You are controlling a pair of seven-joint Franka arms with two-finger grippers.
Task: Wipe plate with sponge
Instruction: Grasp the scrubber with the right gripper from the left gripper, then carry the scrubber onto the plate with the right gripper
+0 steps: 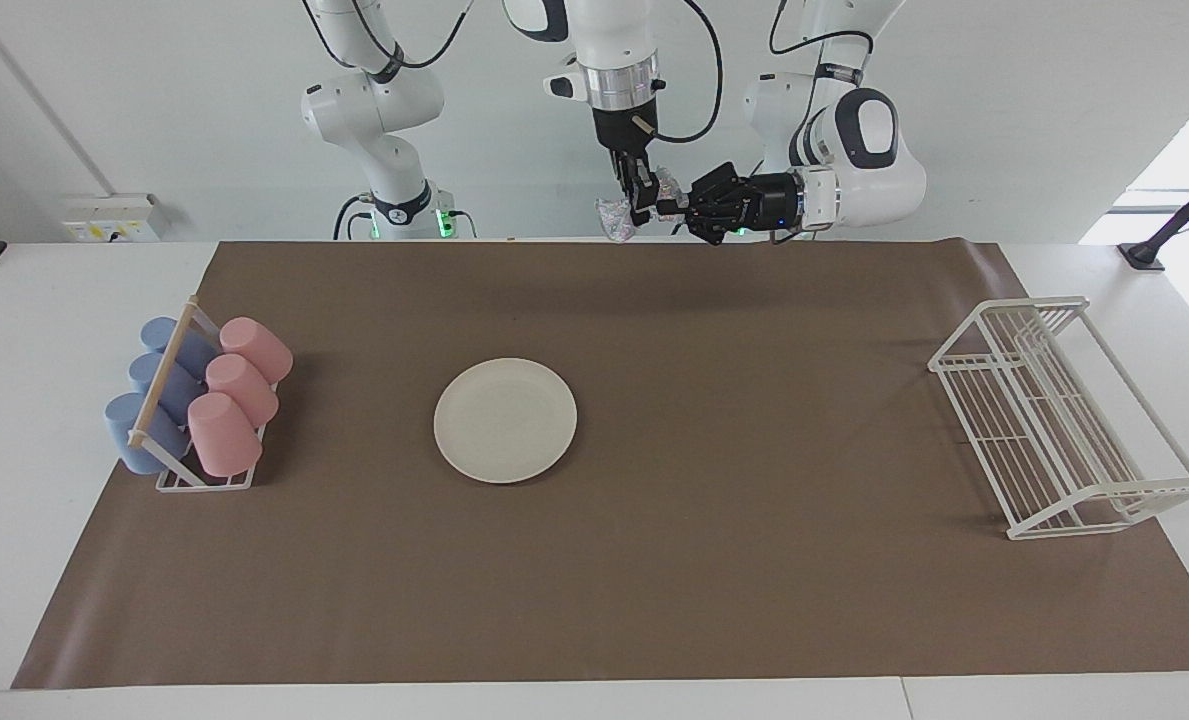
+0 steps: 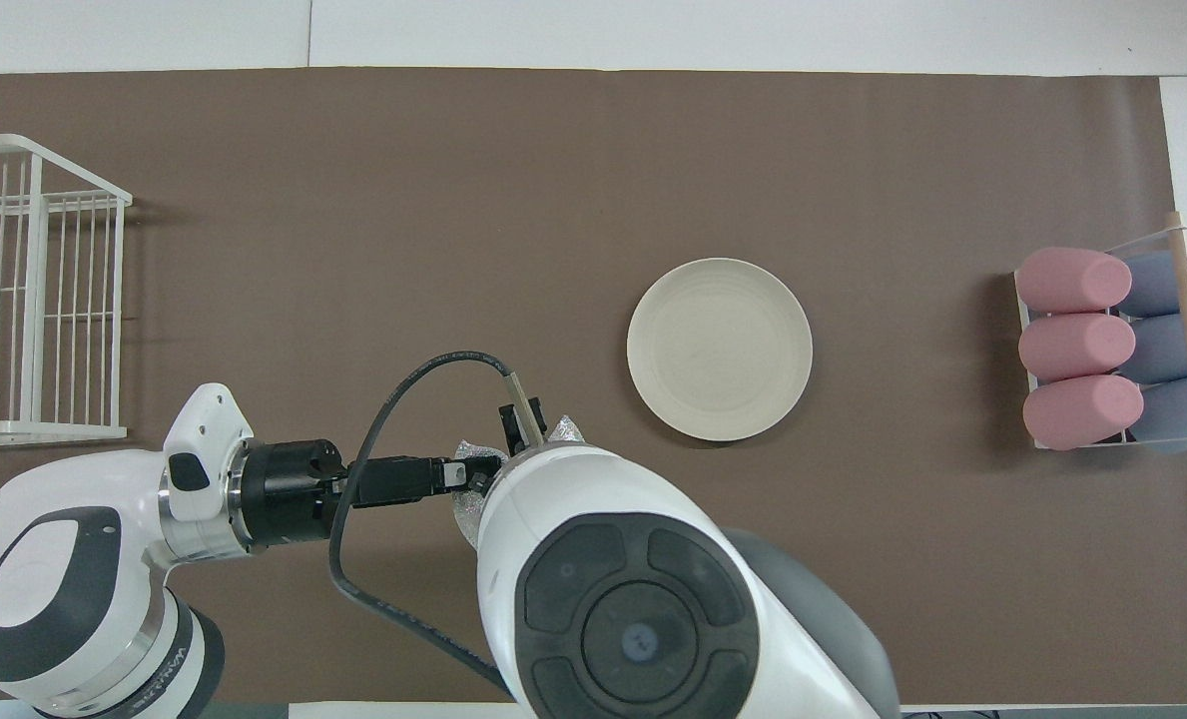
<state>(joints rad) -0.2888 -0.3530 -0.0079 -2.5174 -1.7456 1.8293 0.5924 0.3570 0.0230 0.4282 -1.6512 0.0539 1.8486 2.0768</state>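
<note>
Next, my left gripper opens and moves away before my right gripper wipes the plate (image 2: 720,349), because my left gripper is closed on the sponge (image 1: 615,221) next to my right gripper.
The cream-white plate (image 1: 505,420) lies flat on the brown mat, toward the right arm's end; it also shows in the overhead view (image 2: 719,349). The silvery sponge (image 1: 614,219) is up in the air over the mat, well in from the edge nearest the robots, and bits of it show in the overhead view (image 2: 467,504). My left gripper (image 1: 666,209) lies level and is shut on the sponge; it also shows in the overhead view (image 2: 481,477). My right gripper (image 1: 640,212) points straight down and meets the sponge at the same spot. In the overhead view the right arm hides its own gripper.
A rack of pink and blue cups (image 1: 199,405) stands at the right arm's end of the mat. A white wire rack (image 1: 1059,420) stands at the left arm's end. The brown mat (image 1: 754,560) covers most of the table.
</note>
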